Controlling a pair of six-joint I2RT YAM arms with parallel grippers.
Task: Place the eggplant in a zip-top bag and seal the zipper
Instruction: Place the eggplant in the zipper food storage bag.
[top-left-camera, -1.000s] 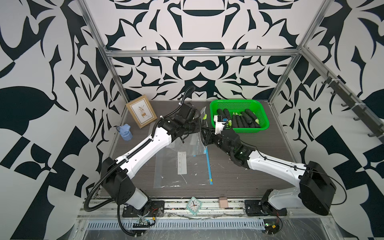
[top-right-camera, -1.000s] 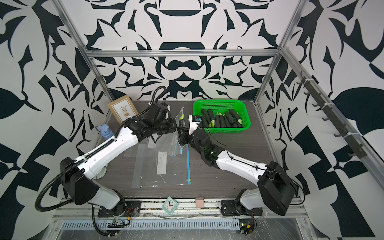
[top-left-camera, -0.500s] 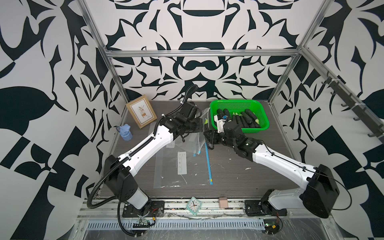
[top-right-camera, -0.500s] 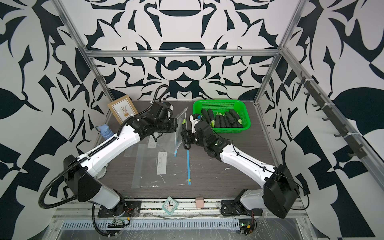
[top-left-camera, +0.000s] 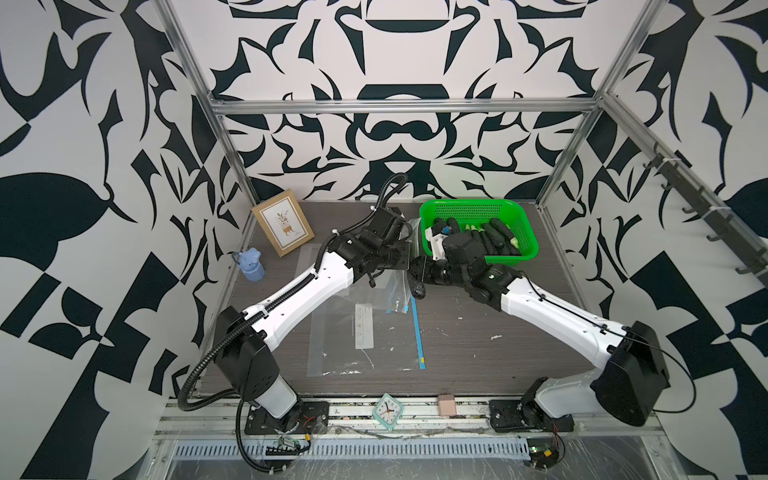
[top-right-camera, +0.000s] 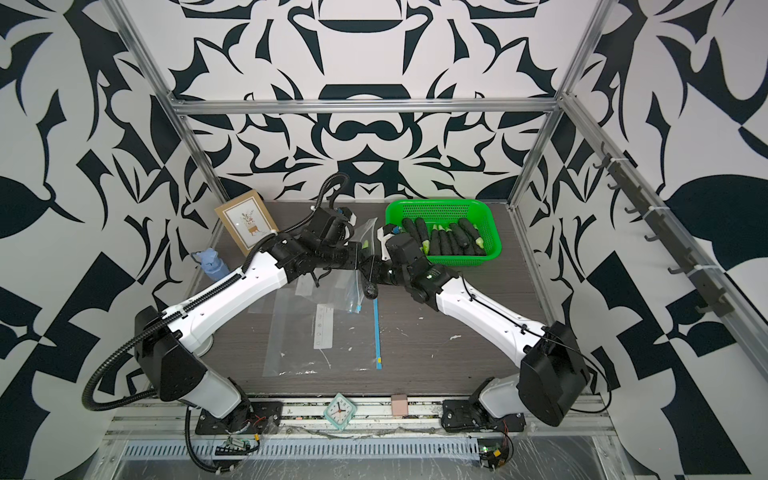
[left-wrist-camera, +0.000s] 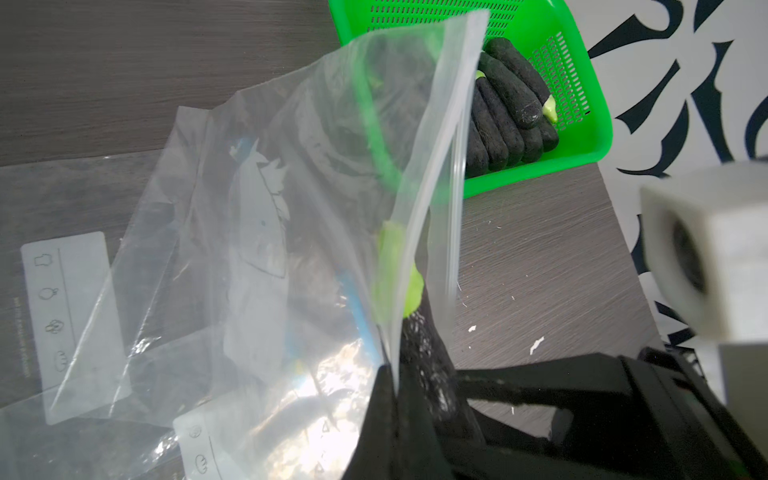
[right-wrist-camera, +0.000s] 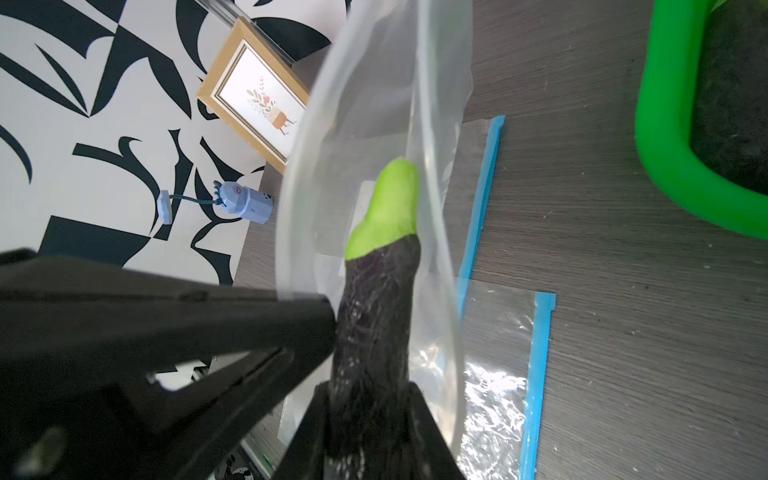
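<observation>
My right gripper should keep pushing inward until the eggplant's dark bottom end is past the bag's rim, then let go, because the eggplant's lime-green stem (right-wrist-camera: 389, 206) points into the bag's opening (right-wrist-camera: 364, 172).
My left gripper (left-wrist-camera: 392, 374) is shut on the rim of a clear zip-top bag (left-wrist-camera: 257, 208) and holds it up off the table; the bag (top-left-camera: 397, 286) hangs below it in both top views. My right gripper (right-wrist-camera: 368, 395) is shut on a dark eggplant (right-wrist-camera: 378, 299) with a lime-green stem. The stem end pokes into the bag's open mouth, whose rim (right-wrist-camera: 299, 166) curves around it. The two grippers meet mid-table, with the left gripper (top-right-camera: 359, 253) right next to the right gripper (top-right-camera: 372, 270). The eggplant's dark butt end (top-left-camera: 417, 286) sticks out below them.
A green basket (top-left-camera: 525, 232) with several more eggplants stands at the back right. Other flat bags (top-left-camera: 365, 332) with a blue zipper strip (top-left-camera: 417, 328) lie mid-table. A picture frame (top-left-camera: 283, 227) and a small blue bottle (top-left-camera: 250, 266) sit at the back left.
The right arm has stretched and lifted, bringing the eggplant's stem end into the bag's mouth. The left gripper has raised the bag's rim slightly toward the basket.
</observation>
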